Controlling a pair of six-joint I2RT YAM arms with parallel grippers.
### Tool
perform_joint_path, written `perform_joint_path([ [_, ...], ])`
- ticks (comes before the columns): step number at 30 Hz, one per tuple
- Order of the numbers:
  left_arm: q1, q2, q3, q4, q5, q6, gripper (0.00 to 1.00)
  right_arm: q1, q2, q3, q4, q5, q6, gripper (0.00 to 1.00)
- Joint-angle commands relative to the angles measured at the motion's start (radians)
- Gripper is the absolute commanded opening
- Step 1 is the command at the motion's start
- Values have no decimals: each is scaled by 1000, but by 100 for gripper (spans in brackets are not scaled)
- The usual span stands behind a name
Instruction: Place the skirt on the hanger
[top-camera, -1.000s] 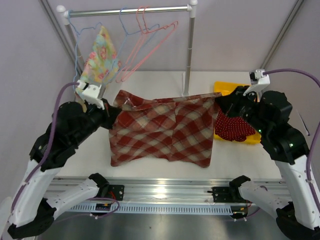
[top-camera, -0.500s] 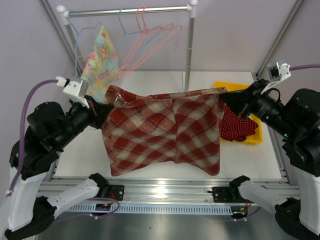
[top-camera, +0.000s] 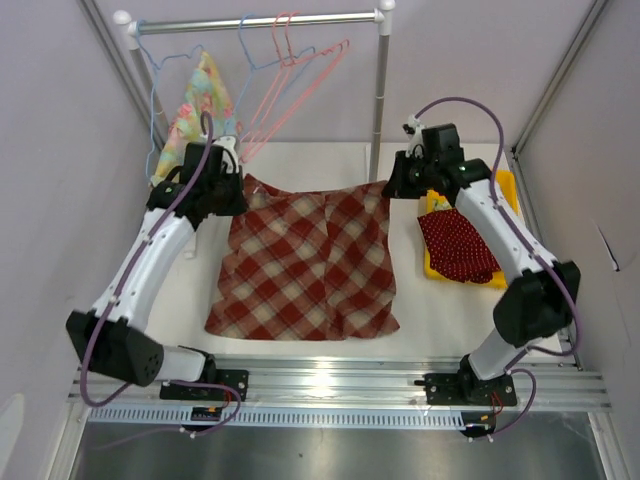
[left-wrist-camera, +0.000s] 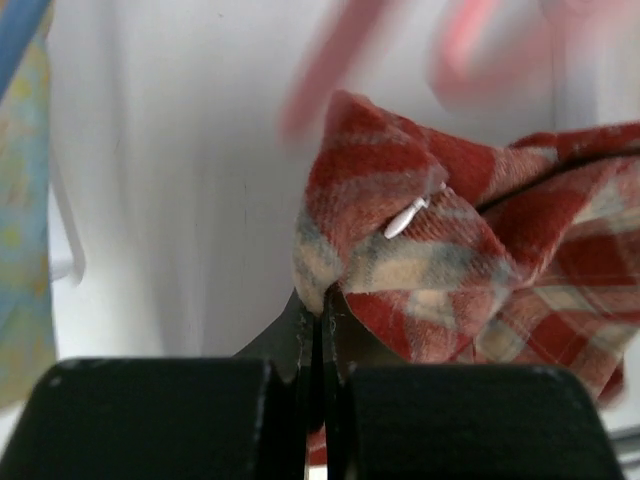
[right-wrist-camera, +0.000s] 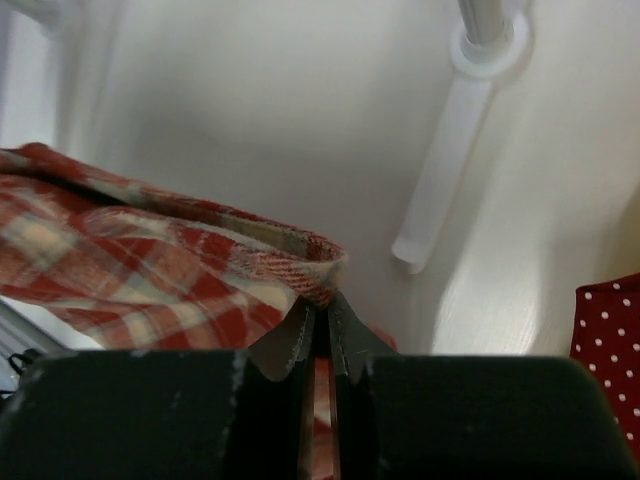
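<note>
The skirt is laid out at full length and its waistband (top-camera: 262, 187) is by the pink hangers, so the robot's left gripper and right gripper should fold the waistband back over the hem (top-camera: 300, 336).
A red and cream plaid skirt (top-camera: 305, 262) lies spread on the white table, its waistband toward the rail. My left gripper (top-camera: 238, 188) is shut on the waistband's left corner (left-wrist-camera: 370, 250). My right gripper (top-camera: 392, 185) is shut on the waistband's right corner (right-wrist-camera: 320, 270). Several wire hangers hang from the rail above: pink ones (top-camera: 295, 80) and blue ones (top-camera: 160, 70). Blurred pink hanger wire (left-wrist-camera: 330, 70) shows just beyond the skirt corner in the left wrist view.
A floral garment (top-camera: 203, 108) hangs on a blue hanger at the left. The rail's upright post (top-camera: 378, 110) stands by my right gripper and shows in the right wrist view (right-wrist-camera: 450, 160). A yellow tray (top-camera: 505, 185) with red polka-dot cloth (top-camera: 457, 245) sits at the right.
Both arms have stretched far toward the rail, carrying the skirt's waistband back with them. The skirt went from hanging stretched in the air to lying on the table.
</note>
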Motion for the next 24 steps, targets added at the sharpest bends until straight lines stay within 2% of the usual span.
perform_joint_path([
  [1,23,53,77,101,23,-18,0,-17,38,39,86,-14,-34,6],
  [4,23,56,57,136,30,-32,0,-18,47,30,90,8,-40,6],
  [9,23,-63,-134,279,46,-58,0,-18,-57,-68,121,61,-34,7],
  [12,23,-105,-165,336,43,-75,0,-31,-122,-119,158,77,-9,9],
  [15,23,-89,-124,345,46,-77,0,-64,-110,-66,146,89,17,9],
  [18,23,-70,-99,382,61,-75,0,-115,-64,7,153,36,49,9],
  [24,26,-60,-142,523,69,-77,0,-127,30,88,185,-1,73,9],
])
